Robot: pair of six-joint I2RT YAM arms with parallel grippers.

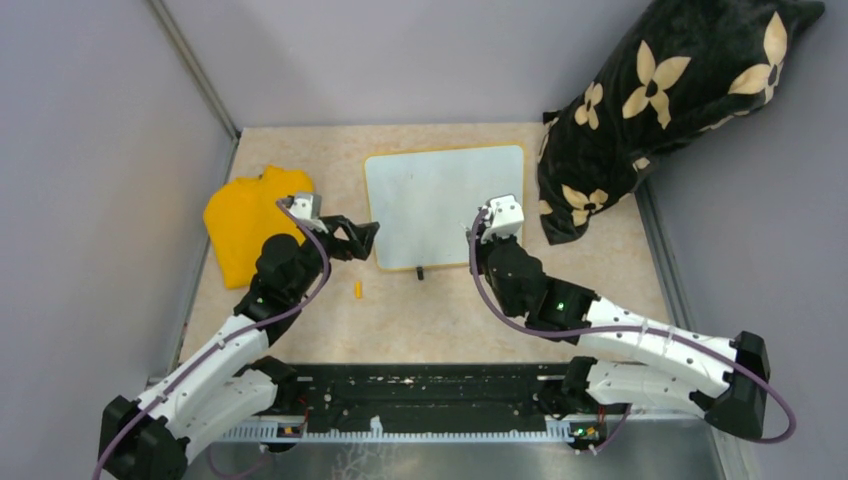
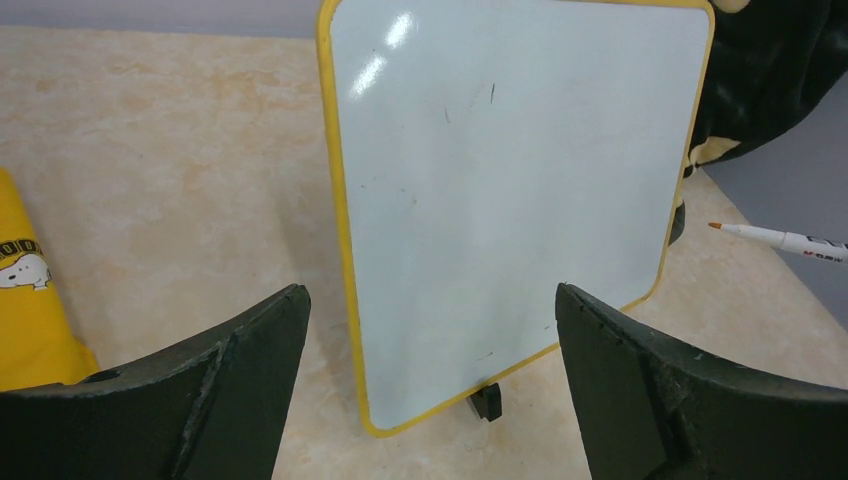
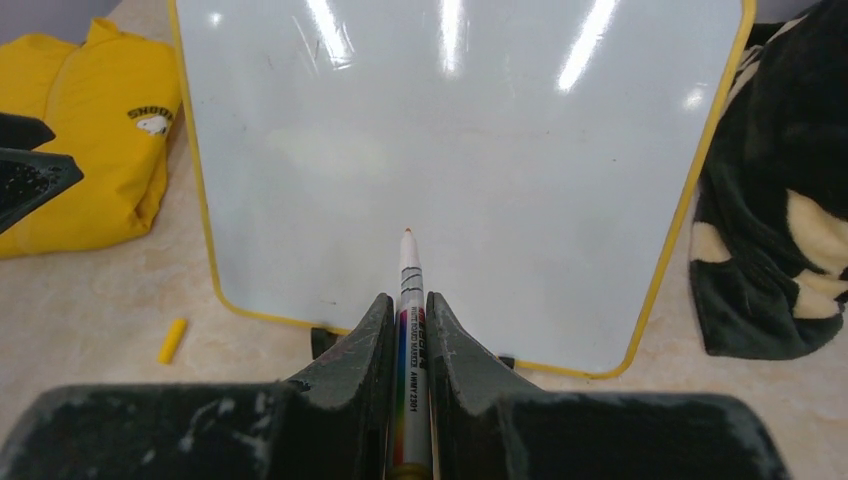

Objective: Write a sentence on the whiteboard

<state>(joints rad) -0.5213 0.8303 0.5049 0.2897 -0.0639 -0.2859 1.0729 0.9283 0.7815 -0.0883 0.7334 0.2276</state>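
Note:
My left gripper needs to pull back, turn and come around the whiteboard's yellow side edge (image 2: 355, 320) before I write, because its open fingers face the whiteboard's front (image 2: 480, 230).
The whiteboard (image 1: 445, 205) (image 2: 510, 200) (image 3: 450, 170), white with a yellow frame and black feet, stands at the table's middle. No sentence shows on it, only faint smudges. My right gripper (image 1: 487, 232) (image 3: 410, 305) is shut on a white marker (image 3: 410, 270) (image 2: 785, 240). The marker's orange tip points at the board's lower middle, and I cannot tell whether it touches. My left gripper (image 1: 362, 240) (image 2: 430, 295) is open and empty, just before the board's lower left corner.
A folded yellow cloth (image 1: 250, 225) (image 3: 90, 140) lies left of the board. A black pillow with cream flowers (image 1: 660, 100) (image 3: 770, 220) leans at the right. A small yellow cap (image 1: 358, 290) (image 3: 172, 340) lies on the table near the left gripper. Grey walls enclose the table.

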